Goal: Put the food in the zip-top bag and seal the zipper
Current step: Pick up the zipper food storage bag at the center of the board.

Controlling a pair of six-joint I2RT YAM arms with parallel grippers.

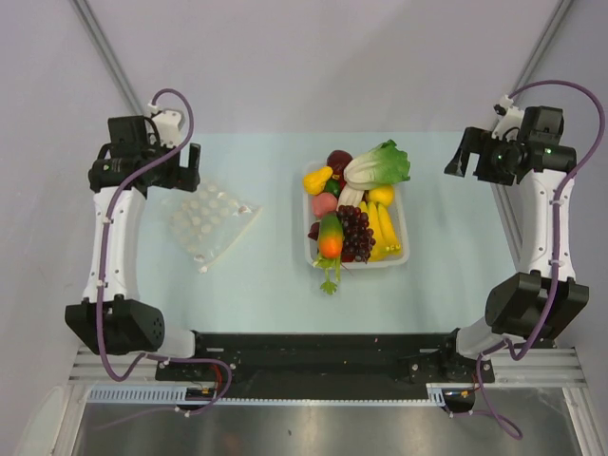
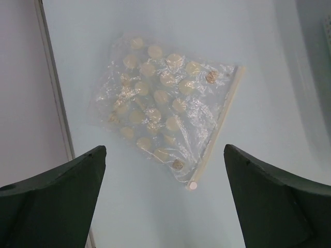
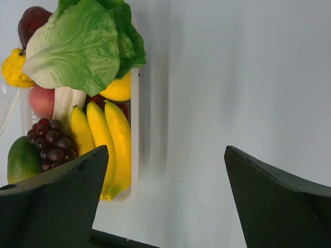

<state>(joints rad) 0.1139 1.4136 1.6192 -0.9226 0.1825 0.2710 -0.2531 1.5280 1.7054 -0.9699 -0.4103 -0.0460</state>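
The zip-top bag's zipper edge (image 1: pixel 231 237) is clear of the tray. My left gripper goes on heading toward that zipper (image 1: pixel 244 224) before the open fingers close on it.
The zip-top bag (image 1: pixel 209 223), clear with white dots, lies flat and empty on the left of the table; it also shows in the left wrist view (image 2: pixel 160 113). Its zipper (image 2: pixel 217 126) runs along the edge facing the food. My left gripper (image 1: pixel 190 169) hovers open just behind the bag, holding nothing (image 2: pixel 164 150). The food is piled at the centre: lettuce (image 1: pixel 378 163) (image 3: pixel 77 46), bananas (image 1: pixel 385 233) (image 3: pixel 103 139), grapes (image 1: pixel 356 233) (image 3: pixel 51 142), yellow fruit (image 1: pixel 317 180) and pink fruit (image 1: pixel 324 203). My right gripper (image 1: pixel 461 152) is open and empty, right of the food (image 3: pixel 165 150).
The food sits in a white rigid tray (image 1: pixel 404 223), whose right wall shows in the right wrist view (image 3: pixel 135 129). A green-orange piece (image 1: pixel 330 237) hangs over the tray's near edge. A black rail (image 1: pixel 313 342) runs along the table's near edge. Grey frame poles (image 1: pixel 104 47) stand at the back corners.
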